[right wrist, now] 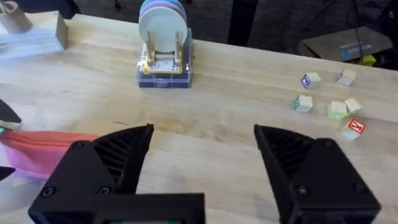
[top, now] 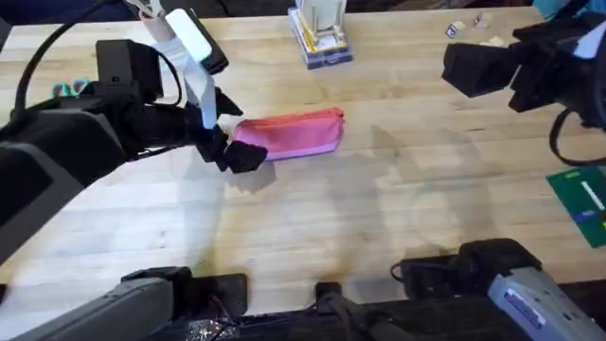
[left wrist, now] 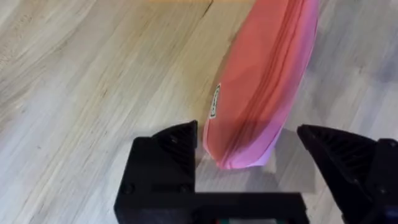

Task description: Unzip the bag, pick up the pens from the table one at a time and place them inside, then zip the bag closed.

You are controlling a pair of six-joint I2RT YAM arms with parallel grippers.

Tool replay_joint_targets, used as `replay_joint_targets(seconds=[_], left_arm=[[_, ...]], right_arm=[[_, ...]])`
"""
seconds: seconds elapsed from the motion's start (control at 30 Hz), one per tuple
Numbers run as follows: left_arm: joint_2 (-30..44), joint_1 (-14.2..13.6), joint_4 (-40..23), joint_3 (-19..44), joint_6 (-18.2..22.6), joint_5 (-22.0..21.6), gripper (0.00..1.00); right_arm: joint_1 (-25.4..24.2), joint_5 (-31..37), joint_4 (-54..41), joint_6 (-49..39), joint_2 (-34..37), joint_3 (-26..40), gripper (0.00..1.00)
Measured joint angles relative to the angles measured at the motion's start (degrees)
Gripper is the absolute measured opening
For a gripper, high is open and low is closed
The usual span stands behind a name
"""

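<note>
The zipper (top: 292, 120) should slide open toward my left gripper when I pull it, because a small tab (top: 342, 115) is in sight at the end opposite my left gripper.
The pink bag (top: 289, 134) lies flat in the middle of the table (top: 312, 227), its zipper running along its length and looking shut. My left gripper (top: 232, 147) is at the bag's left end. In the left wrist view the left gripper (left wrist: 249, 162) is open, with its fingers (left wrist: 168, 155) on either side of the rounded end of the bag (left wrist: 267, 74). My right gripper (top: 454, 66) hovers at the far right, well away from the bag. Seen from the right wrist, the right gripper (right wrist: 202, 162) is open and holds nothing. The pens are out of view.
A plate rack (top: 320, 38) stands at the back centre, and small lettered blocks (top: 469, 26) lie at the back right. Teal scissors (top: 71, 88) peek out behind the left arm. A green flat item (top: 582, 199) sits at the right edge.
</note>
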Motion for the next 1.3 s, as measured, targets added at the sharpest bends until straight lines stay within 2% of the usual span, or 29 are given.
replay_joint_targets(seconds=[0.37,0.4,0.5,0.6,0.63,0.67,1.0,1.13,1.17,1.3], left_arm=[[0.0,0.0,0.1,0.0,0.0,0.0,0.993],[0.0,0.0,0.1,0.0,0.0,0.0,0.956],[0.0,0.0,0.1,0.0,0.1,-0.1,0.636],[0.0,0.0,0.2,0.0,0.2,-0.3,0.174],[0.0,0.0,0.0,0.0,0.4,-0.3,0.078],[0.0,-0.1,0.0,0.0,0.4,-0.5,0.053],[0.0,-0.1,-0.1,0.0,0.4,-0.5,0.042],[0.0,-0.1,-0.1,0.0,0.4,-0.5,0.042],[0.0,-0.1,-0.1,0.0,0.4,-0.5,0.042],[0.0,-0.1,0.0,0.0,0.4,-0.5,0.042]], right_arm=[[0.0,0.0,0.2,0.0,0.0,0.0,0.998],[0.0,0.0,0.1,0.0,0.0,0.0,0.997],[0.0,0.0,-1.4,0.0,0.0,0.0,0.997],[0.0,0.0,-3.1,0.1,0.0,0.0,0.998],[0.0,0.0,-3.7,0.2,0.0,0.0,0.998],[0.0,0.0,-4.2,0.3,0.0,0.0,0.998],[0.0,-8.2,-7.0,7.2,1.0,0.1,0.998],[0.0,-11.2,-6.7,7.6,5.2,0.2,0.998],[0.0,-13.8,-5.4,7.8,9.5,0.2,0.998],[0.0,-16.0,-3.5,8.1,13.9,0.2,0.998]])
